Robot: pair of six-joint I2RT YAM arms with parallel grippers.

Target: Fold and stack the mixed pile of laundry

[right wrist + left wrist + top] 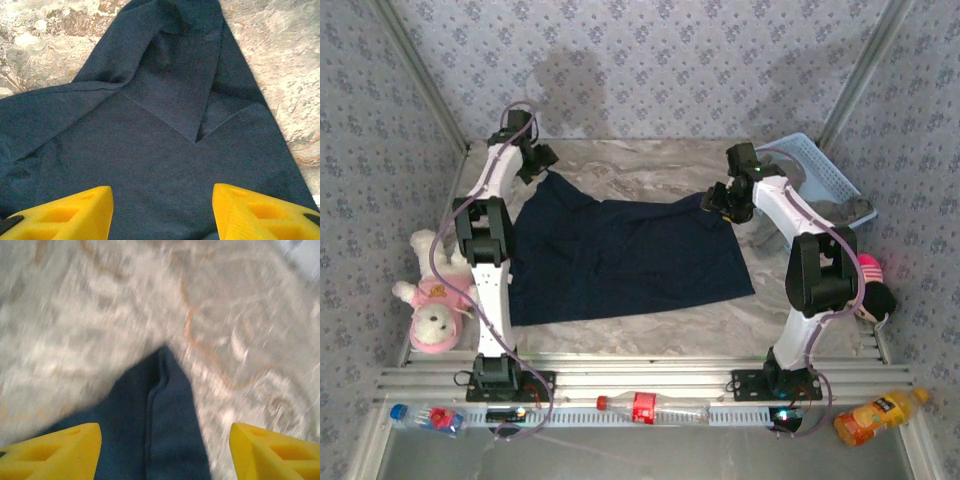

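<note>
The navy T-shirt's far edge (660,208) will fold over onto the rest of the T-shirt when I bring it closer, because it lies slack (604,203) between its corners.
The laundry shows as a large dark navy T-shirt (620,255) spread flat across the middle of the marbled table (650,170). My left gripper (542,160) hovers over the shirt's far left corner. In the blurred left wrist view that pointed corner (165,410) lies on the table between my open left gripper (165,455), whose yellow fingers (60,450) stand wide apart and touch nothing. My right gripper (720,200) is above the shirt's far right corner. In the right wrist view the navy cloth (150,150), with a small folded flap, lies under my open right gripper (162,210).
A light blue plastic basket (820,165) stands at the far right. A white and pink plush toy (435,300) lies at the left edge and a pink and black one (875,285) at the right. Bottles (645,408) and an orange juice bottle (875,415) lie along the near rail.
</note>
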